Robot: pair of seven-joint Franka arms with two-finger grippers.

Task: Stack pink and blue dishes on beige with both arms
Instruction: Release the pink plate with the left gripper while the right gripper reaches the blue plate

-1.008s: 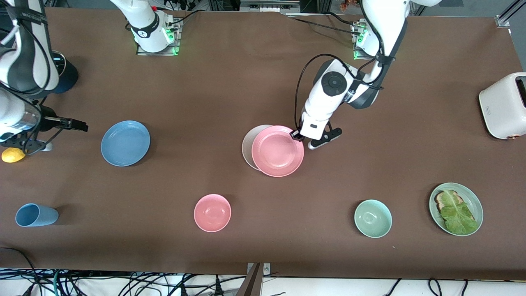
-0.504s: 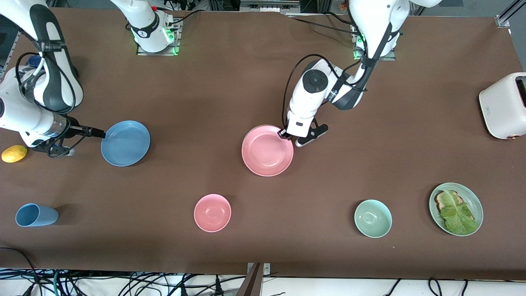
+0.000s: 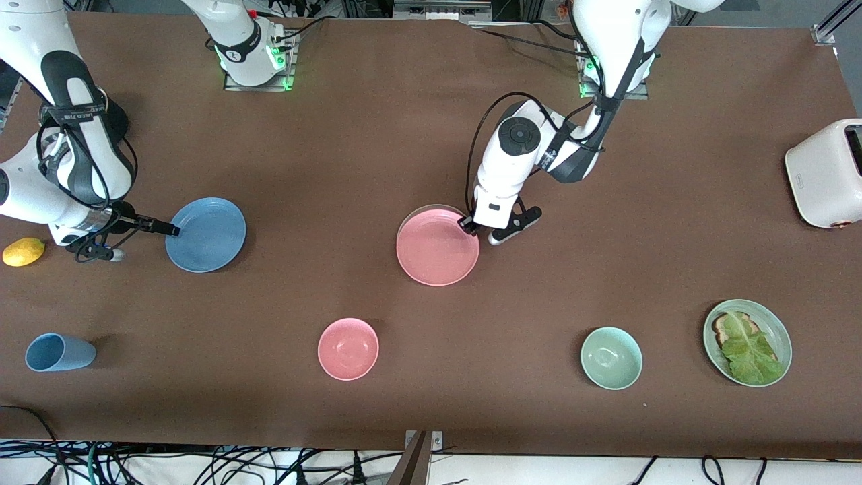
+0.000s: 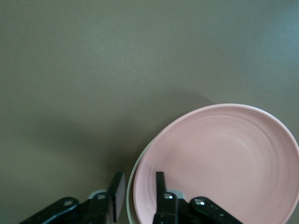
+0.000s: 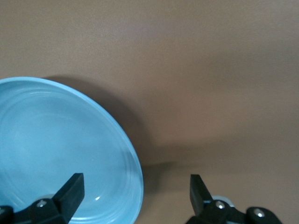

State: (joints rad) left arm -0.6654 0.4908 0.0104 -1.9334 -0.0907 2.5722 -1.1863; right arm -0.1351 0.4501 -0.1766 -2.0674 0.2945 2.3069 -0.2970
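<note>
I expect the blue dish (image 3: 206, 234) to cover almost all the pink when I lower it on top, since it looks roughly as wide as the pink dish (image 3: 437, 247).
The pink dish (image 3: 438, 248) lies on the beige plate (image 3: 410, 217), which shows only as a thin pale rim (image 4: 131, 189) under it. My left gripper (image 3: 469, 224) is at the edge of this stack toward the left arm's end. Its fingers (image 4: 160, 186) stand slightly apart on either side of both rims, open (image 4: 139, 178). The blue dish (image 3: 205, 234) lies flat toward the right arm's end. My right gripper (image 3: 168, 229) is open wide (image 5: 135, 191) astride the blue rim (image 5: 138, 172), one finger over the dish, one outside it.
Nearer the front camera stand a pink bowl (image 3: 348, 348), a blue cup (image 3: 59, 352), a pale green bowl (image 3: 611, 358) and a green plate with toast and lettuce (image 3: 747, 342). A lemon (image 3: 23, 251) lies by the right arm. A white toaster (image 3: 828, 173) sits at the left arm's end.
The left gripper slid the pink dish over the beige plate, set it down on it and parted its fingers. The right arm swung in to the blue dish's rim.
</note>
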